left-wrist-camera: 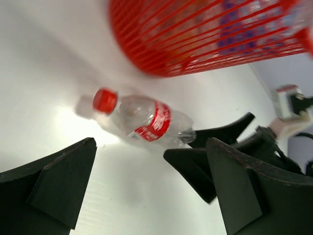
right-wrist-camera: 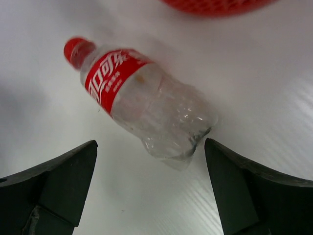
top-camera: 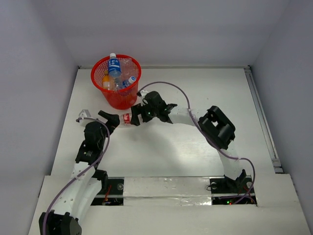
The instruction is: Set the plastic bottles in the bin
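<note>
My gripper will lower the clear bottle [top-camera: 126,119] into the bin, and the bottle will lean on top with its red cap sticking out, because bottles [top-camera: 115,69] already crowd the bin's rim.
A clear bottle with a red label and red cap [top-camera: 126,118] lies on its side on the white table, just in front of the red mesh bin [top-camera: 124,98]. The bin holds several bottles, among them a blue-labelled one [top-camera: 114,66] and an orange-filled one [top-camera: 106,81]. My left gripper [top-camera: 109,121] is open at the bottle's cap end. My right gripper [top-camera: 136,114] is open at its base end. In the left wrist view the bottle [left-wrist-camera: 142,117] lies beyond my open left gripper [left-wrist-camera: 151,147], under the bin [left-wrist-camera: 205,39]. In the right wrist view the bottle [right-wrist-camera: 142,98] lies just ahead of my open right gripper [right-wrist-camera: 150,144].
The right gripper's fingers [left-wrist-camera: 195,169] show in the left wrist view beside the bottle's base. The bin's lower wall [right-wrist-camera: 215,5] is at the top of the right wrist view. Grey walls enclose the table on the left, back and right.
</note>
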You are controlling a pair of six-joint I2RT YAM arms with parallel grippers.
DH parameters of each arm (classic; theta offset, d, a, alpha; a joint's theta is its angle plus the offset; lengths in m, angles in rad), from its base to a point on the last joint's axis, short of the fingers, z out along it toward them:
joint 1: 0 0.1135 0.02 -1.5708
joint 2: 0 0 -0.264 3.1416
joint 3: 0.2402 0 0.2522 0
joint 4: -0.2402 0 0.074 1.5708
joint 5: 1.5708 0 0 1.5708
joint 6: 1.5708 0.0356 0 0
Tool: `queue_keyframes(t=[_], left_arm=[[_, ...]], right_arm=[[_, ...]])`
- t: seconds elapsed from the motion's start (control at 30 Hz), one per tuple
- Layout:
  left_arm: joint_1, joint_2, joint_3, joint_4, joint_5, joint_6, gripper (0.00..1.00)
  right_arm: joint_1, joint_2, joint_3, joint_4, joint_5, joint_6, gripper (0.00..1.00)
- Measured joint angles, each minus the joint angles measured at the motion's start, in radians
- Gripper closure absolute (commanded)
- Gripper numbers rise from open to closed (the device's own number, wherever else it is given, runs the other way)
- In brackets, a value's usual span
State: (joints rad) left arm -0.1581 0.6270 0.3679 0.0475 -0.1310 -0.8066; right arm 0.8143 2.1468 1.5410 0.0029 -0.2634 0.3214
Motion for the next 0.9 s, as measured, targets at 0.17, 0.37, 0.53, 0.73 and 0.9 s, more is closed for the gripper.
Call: queue_keyframes(t=[0.17,0.37,0.53,0.73,0.9], left_arm=[[0.000,0.002,-0.100,-0.013,-0.036,-0.069,0.01],[0.000,0.073,-0.115,0.007,-0.042,-0.109,0.01],[0.000,0.148,-0.132,0.085,-0.028,-0.124,0.01],[-0.064,0.298,-0.127,0.203,0.012,-0.116,0.01],[-0.129,0.506,-0.070,0.294,0.016,-0.106,0.01]], right_arm=[[0.055,-0.031,-0.126,0.092,-0.029,0.037,0.05],[0.104,-0.190,-0.324,0.199,-0.063,0.084,0.05],[0.101,-0.298,-0.396,0.294,-0.062,0.103,0.05],[0.095,-0.329,-0.483,0.366,-0.047,0.127,0.05],[0.095,-0.350,-0.582,0.400,-0.049,0.158,0.06]])
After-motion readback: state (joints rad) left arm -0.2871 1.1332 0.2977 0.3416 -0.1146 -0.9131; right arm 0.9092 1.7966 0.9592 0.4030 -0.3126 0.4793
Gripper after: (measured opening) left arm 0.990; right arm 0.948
